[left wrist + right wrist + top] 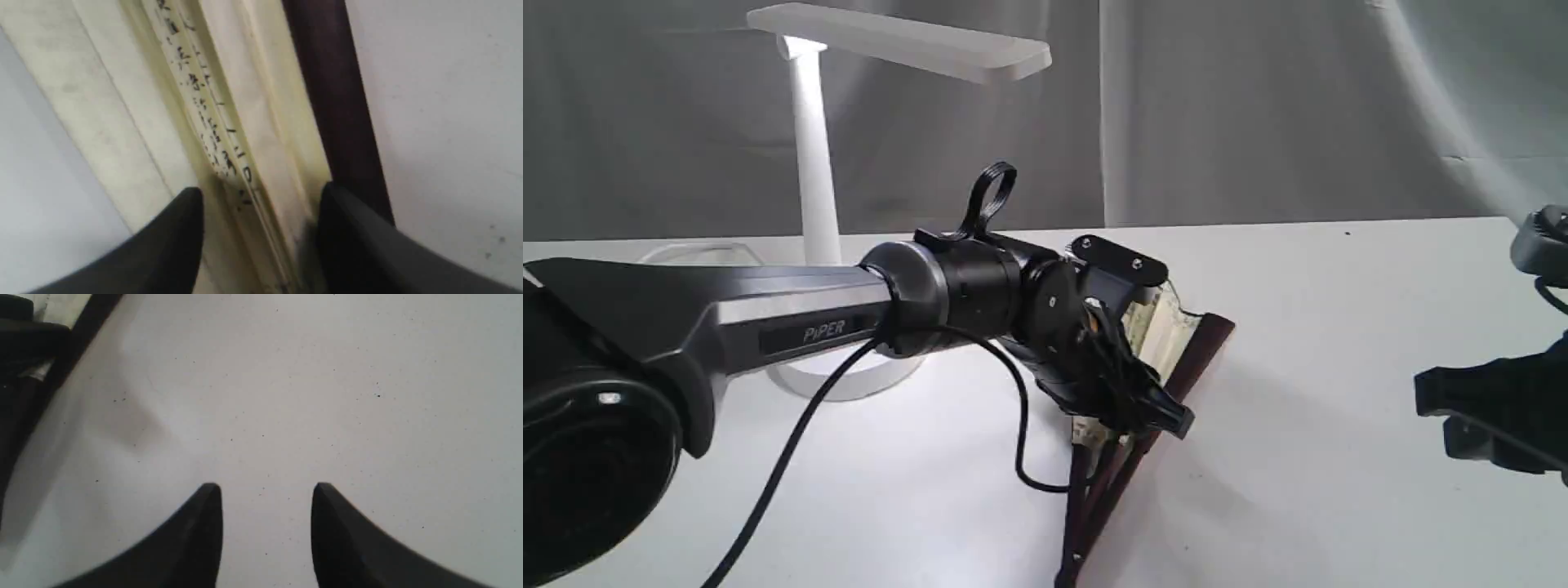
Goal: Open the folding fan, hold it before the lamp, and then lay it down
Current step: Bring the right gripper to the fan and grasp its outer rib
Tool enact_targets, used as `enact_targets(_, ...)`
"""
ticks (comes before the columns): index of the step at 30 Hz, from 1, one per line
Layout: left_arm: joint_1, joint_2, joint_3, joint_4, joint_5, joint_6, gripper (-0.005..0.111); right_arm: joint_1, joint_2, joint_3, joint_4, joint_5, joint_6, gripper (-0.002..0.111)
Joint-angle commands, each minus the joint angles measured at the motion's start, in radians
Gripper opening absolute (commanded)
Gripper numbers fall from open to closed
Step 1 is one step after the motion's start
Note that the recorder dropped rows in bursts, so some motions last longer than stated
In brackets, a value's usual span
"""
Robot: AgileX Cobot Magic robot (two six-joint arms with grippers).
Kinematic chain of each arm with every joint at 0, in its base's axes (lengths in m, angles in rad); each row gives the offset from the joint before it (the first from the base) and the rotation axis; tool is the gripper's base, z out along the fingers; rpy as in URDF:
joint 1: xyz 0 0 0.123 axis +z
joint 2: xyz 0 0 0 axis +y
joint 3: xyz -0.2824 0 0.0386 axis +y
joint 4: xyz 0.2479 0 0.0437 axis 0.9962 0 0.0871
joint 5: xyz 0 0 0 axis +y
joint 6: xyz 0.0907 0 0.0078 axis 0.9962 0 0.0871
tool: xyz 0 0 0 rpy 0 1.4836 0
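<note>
My left gripper straddles the cream pleats (255, 181) with the maroon guard outside its fingers, so it should back off and my right gripper should take the guard (1199, 354).
The folding fan (1201, 351) lies slanted on the white table, only partly spread, with its maroon guard toward the right and its ribs meeting near the front edge. My left gripper (1156, 412) is down over the fan, open. In the left wrist view its fingers (179, 228) straddle the cream pleats with black calligraphy (253, 102), and the maroon guard runs beside one finger. The white lamp (813, 163) stands lit at the back left, behind my left arm. My right gripper (1433, 416) hovers at the far right, open (265, 486) over bare table, away from the fan.
The left arm's black cable (792, 457) loops down over the table in front of the lamp's round base (849, 384). A grey curtain (1258, 106) closes the back. The fan's guard edge (94, 310) shows at the corner of the right wrist view.
</note>
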Motion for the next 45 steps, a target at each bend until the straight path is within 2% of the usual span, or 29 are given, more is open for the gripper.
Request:
enact_targets(1, -0.040, 0.031, 0.022, -0.002, 0.140, -0.029, 0.045, 0.005, 0.000, 0.005, 0.022, 0.004, -0.002, 0.037)
enact_targets(5, -0.047, 0.026, 0.022, -0.044, 0.153, -0.029, 0.045, 0.005, 0.000, 0.037, 0.084, -0.037, -0.002, 0.037)
enact_targets(10, -0.047, 0.000, 0.022, -0.208, 0.186, -0.018, 0.045, 0.005, 0.000, 0.044, 0.099, -0.033, -0.002, 0.037)
enact_targets(13, -0.047, -0.010, 0.022, -0.251, 0.196, -0.020, 0.045, 0.005, 0.000, 0.044, 0.112, -0.019, -0.002, 0.037)
enact_targets(17, -0.047, -0.050, 0.022, -0.233, 0.182, -0.022, 0.045, 0.005, 0.000, 0.044, 0.149, -0.024, -0.002, 0.037)
enact_targets(22, -0.033, -0.082, 0.022, -0.198, 0.077, -0.030, 0.046, 0.005, 0.000, 0.044, 0.188, -0.019, -0.002, 0.037)
enact_targets(27, -0.012, -0.085, 0.022, -0.190, 0.024, -0.030, 0.058, 0.005, 0.000, 0.044, 0.233, 0.001, -0.006, 0.037)
enact_targets(29, -0.001, -0.092, 0.022, -0.176, 0.058, -0.030, 0.062, 0.005, 0.000, 0.044, 0.259, 0.014, -0.030, 0.037)
enact_targets(32, 0.000, -0.109, 0.022, -0.100, 0.130, -0.046, 0.062, 0.005, 0.000, 0.044, 0.339, 0.018, -0.098, 0.037)
enact_targets(36, 0.000, -0.144, 0.022, 0.026, 0.251, -0.139, 0.055, 0.017, 0.011, 0.044, 0.419, 0.011, -0.151, 0.037)
enact_targets(40, 0.000, -0.163, 0.022, 0.095, 0.374, -0.151, 0.045, 0.017, 0.085, 0.044, 0.543, 0.007, -0.207, 0.037)
enact_targets(45, 0.000, -0.172, 0.025, 0.121, 0.470, -0.153, 0.043, 0.017, 0.220, 0.044, 0.788, 0.019, -0.411, 0.037)
